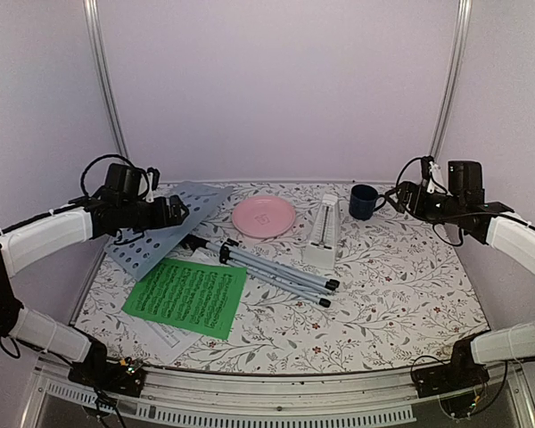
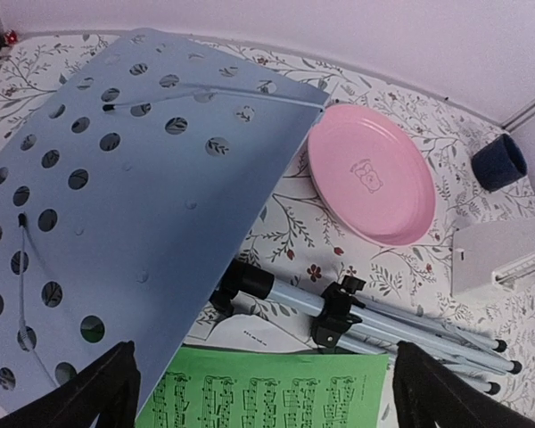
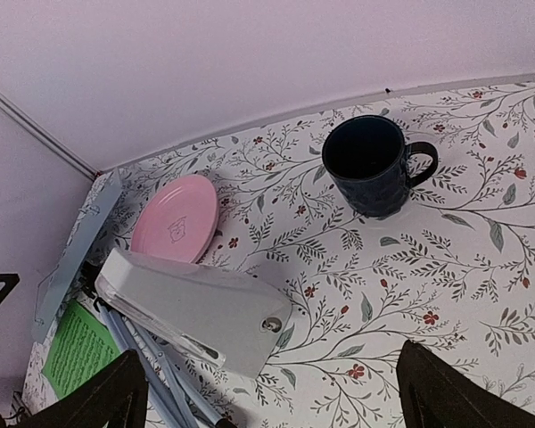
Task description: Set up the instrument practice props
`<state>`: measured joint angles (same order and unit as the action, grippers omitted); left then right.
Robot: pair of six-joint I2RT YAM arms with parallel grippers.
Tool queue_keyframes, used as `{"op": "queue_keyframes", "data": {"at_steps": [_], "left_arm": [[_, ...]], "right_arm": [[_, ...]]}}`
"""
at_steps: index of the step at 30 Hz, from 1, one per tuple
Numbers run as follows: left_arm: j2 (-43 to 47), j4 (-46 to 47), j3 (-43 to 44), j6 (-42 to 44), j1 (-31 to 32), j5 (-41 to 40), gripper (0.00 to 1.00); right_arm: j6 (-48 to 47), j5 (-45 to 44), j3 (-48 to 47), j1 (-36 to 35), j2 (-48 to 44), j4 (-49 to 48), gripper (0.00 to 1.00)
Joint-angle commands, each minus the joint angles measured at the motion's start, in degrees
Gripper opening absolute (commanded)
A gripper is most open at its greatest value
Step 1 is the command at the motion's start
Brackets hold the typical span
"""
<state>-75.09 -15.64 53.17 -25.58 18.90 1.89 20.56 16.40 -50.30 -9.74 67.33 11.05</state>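
Note:
The panel's edge by the tripod legs runs within the span of the robot's open fingers, so the left gripper should continue to go down until the fingers are on both sides of that edge, then close.
The pale grey-blue perforated music stand lies flat on the table, its panel at the left and its folded tripod legs pointing right. It also shows in the left wrist view. The green music sheet lies in front of it, on top of the white music sheet. The white pyramid-shaped metronome stands upright right of centre. My left gripper hovers open and empty over the panel's right edge. My right gripper is open and empty, raised beside the mug.
A pink plate sits at the back centre, between the stand's panel and the metronome. A dark blue mug stands at the back right, close to my right gripper. The booth walls close in the back and both sides.

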Motion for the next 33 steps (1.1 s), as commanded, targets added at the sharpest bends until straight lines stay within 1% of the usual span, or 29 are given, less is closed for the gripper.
{"op": "queue_keyframes", "data": {"at_steps": [1,5,9,11,17,19,23,27,31,33], "left_arm": [[-1.94,-1.77,3.33,4.36,0.57,4.29,0.99],[-4.31,-4.70,5.99,8.58,0.65,5.48,0.99],[-8.06,-7.70,9.24,11.99,0.55,7.08,0.97],[-9.63,-7.78,9.73,12.76,0.37,8.61,0.97],[-13.92,-8.06,10.77,14.72,-0.41,11.54,0.96],[-15.24,-8.47,11.33,15.40,-0.44,11.92,0.99],[-18.22,-8.75,12.22,16.53,-0.52,13.85,0.99],[-21.09,-9.70,13.65,17.62,-0.49,13.43,0.99],[-23.05,-10.38,15.82,19.42,-0.52,13.35,0.93],[-24.21,-11.94,17.67,19.99,-0.53,11.40,0.90]], "right_arm": [[0.64,-0.66,-2.83,-0.04,0.43,1.34,0.99],[-0.70,1.50,-3.44,-0.06,0.01,2.19,0.99],[-3.26,6.29,-3.09,-0.05,-0.84,1.98,0.99],[-3.90,9.35,-2.68,-0.02,-1.18,1.10,0.99],[-5.38,14.33,-2.13,-0.01,-1.33,0.90,0.99],[-5.89,15.80,-1.58,0.04,-1.36,0.83,0.99],[-6.02,18.53,-0.02,-0.01,-1.37,-0.68,0.99],[-5.60,21.00,0.90,-0.03,-1.15,-2.47,0.99],[-5.23,22.79,1.16,-0.01,-1.24,-3.71,0.99],[-5.18,23.64,1.14,0.03,-1.18,-3.90,0.99]]}}
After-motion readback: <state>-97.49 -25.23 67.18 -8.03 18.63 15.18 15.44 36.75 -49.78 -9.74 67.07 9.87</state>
